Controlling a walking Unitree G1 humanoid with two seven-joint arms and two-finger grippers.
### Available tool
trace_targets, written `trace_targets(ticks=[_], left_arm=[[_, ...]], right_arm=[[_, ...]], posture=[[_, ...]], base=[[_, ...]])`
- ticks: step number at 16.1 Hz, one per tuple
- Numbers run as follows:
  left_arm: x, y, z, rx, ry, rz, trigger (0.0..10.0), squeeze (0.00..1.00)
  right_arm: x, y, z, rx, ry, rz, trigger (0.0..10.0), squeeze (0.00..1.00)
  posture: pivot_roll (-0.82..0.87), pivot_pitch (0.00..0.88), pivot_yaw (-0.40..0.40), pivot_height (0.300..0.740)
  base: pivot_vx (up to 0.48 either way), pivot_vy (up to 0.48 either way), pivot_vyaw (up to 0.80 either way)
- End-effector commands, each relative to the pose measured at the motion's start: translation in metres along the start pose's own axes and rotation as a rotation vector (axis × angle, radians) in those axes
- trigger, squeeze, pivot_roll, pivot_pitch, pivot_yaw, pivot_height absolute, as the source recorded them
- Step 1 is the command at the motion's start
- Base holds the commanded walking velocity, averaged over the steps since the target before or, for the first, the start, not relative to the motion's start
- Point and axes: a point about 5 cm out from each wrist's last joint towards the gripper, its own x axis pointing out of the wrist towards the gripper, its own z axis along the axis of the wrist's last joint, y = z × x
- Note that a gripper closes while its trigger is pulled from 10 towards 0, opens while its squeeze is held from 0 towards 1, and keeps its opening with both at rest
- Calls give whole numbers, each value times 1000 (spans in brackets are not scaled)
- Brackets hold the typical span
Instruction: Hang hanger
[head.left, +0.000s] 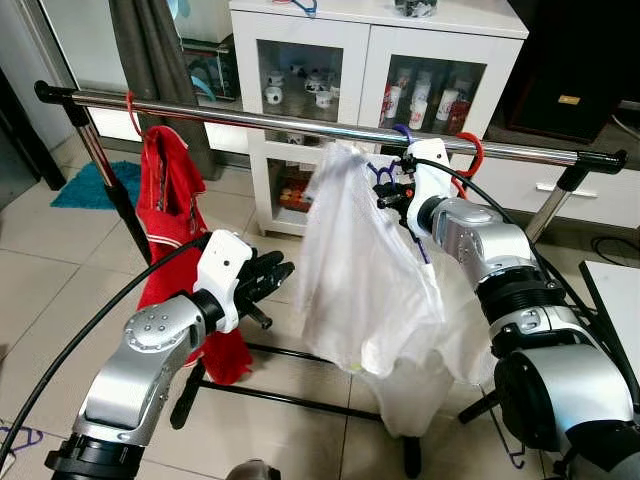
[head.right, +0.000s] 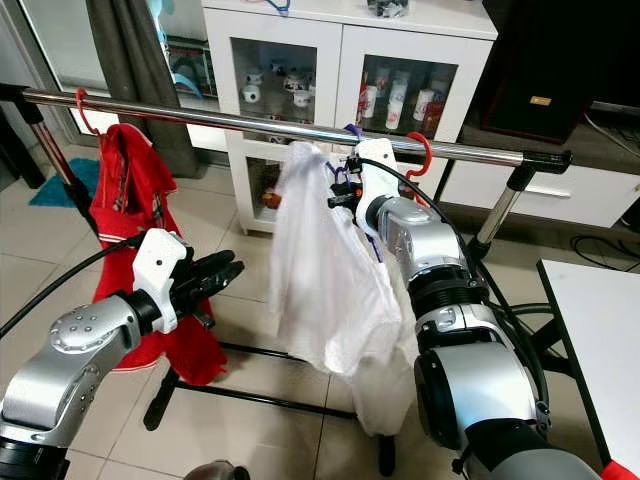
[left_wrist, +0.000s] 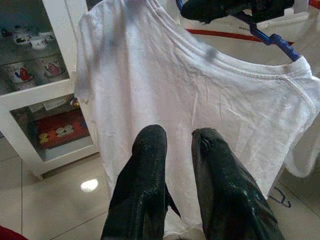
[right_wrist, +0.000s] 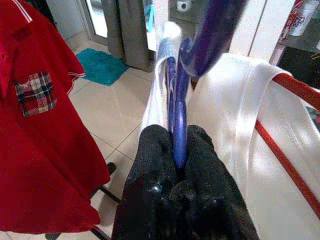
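Observation:
The white shirt (head.left: 365, 275) will come off and hang limp when the robot pulls it away, because the wide neckline (left_wrist: 215, 58) sags loosely around the blue hanger.
My right gripper (head.left: 388, 192) is shut on the neck of a blue hanger (right_wrist: 175, 115), and its hook (head.left: 402, 130) rises to the metal rail (head.left: 260, 118). I cannot tell whether the hook rests over the rail. A white shirt (head.left: 360, 280) hangs from this hanger. My left gripper (head.left: 280, 270) is held lower, between a red shirt (head.left: 170, 200) and the white shirt. It points at the white cloth (left_wrist: 200, 90), and its fingers (left_wrist: 150, 150) are slightly apart with nothing between them.
The red shirt hangs on a red hanger (head.left: 130, 110) at the rail's left end. Another red hanger (head.left: 473, 150) with white cloth sits right of my right gripper. A white glass-door cabinet (head.left: 350, 45) stands behind the rack, whose base bar (head.left: 290, 398) crosses the floor. A white table edge (head.left: 620, 290) is at right.

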Motion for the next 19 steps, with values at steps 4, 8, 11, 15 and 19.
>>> trace_targets(ticks=[4,8,11,15,19], left_arm=[[6,-5,4,-13,-28,-7,10000,0],[11,-13,6,-49,-60,28,10000,0],[11,-16,7,-54,-75,35,10000,0],[9,-19,7,-69,-87,45,10000,0],[9,-22,6,-60,-74,35,10000,0]], right_arm=[[-7,3,15,39,-113,46,0,0],[-22,6,15,21,-169,85,0,0],[-37,8,10,-47,-178,122,0,0],[-64,17,-7,-75,-172,160,0,0],[-84,31,-22,-35,-181,174,0,0]], posture=[[56,0,26,740],[46,0,30,740],[41,0,28,740],[32,0,24,740],[27,0,22,740]], base=[[0,0,0],[0,0,0],[0,0,0],[0,0,0],[0,0,0]])
